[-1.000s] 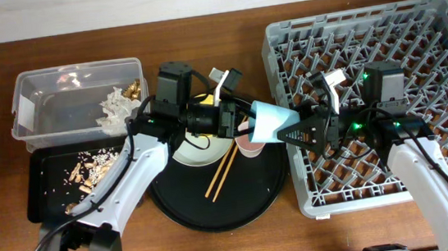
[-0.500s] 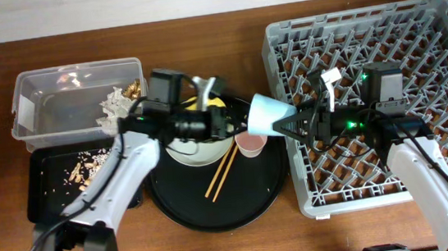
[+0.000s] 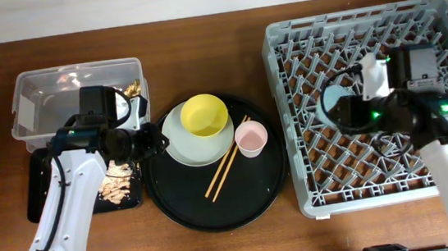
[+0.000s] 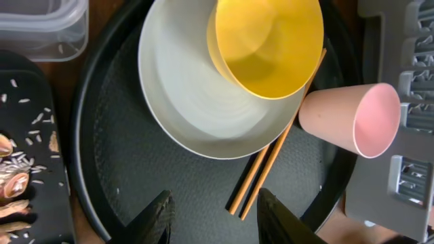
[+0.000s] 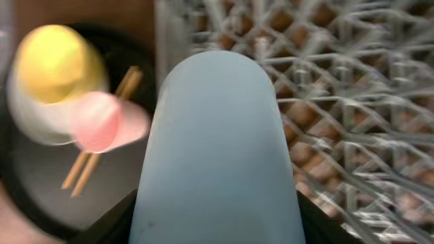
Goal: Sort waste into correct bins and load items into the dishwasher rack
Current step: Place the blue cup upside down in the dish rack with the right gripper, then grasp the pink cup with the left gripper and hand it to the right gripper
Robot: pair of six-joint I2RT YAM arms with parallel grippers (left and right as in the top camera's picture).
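The dishwasher rack (image 3: pixel 330 152) is far from my left gripper, so my right gripper should put down the light blue cup and then take the pink cup (image 3: pixel 251 138) from my left gripper.
My right gripper (image 3: pixel 345 112) is shut on the light blue cup (image 3: pixel 330 101) and holds it over the left part of the grey dishwasher rack (image 3: pixel 364 42); the cup fills the right wrist view (image 5: pixel 217 149). My left gripper (image 3: pixel 148 141) is open and empty above the round tray's left side, also in its wrist view (image 4: pixel 213 217). The yellow bowl (image 3: pixel 205 115) sits on the grey-green plate (image 3: pixel 183 146). The pink cup (image 3: pixel 251 138) and chopsticks (image 3: pixel 222 168) lie beside them. Food scraps (image 3: pixel 115 189) lie in the shallow black tray (image 3: pixel 40 188). Gold foil (image 3: pixel 131 87) is in the clear tub (image 3: pixel 56 96).
The large round black tray (image 3: pixel 215 205) carries the plate, bowl, pink cup and chopsticks. The tub and shallow tray stand at the far left, partly under my left arm. The rack fills the right side of the table.
The left gripper let go of the light blue cup and drew back left to the round tray's edge. The right gripper took the cup and carried it right over the rack.
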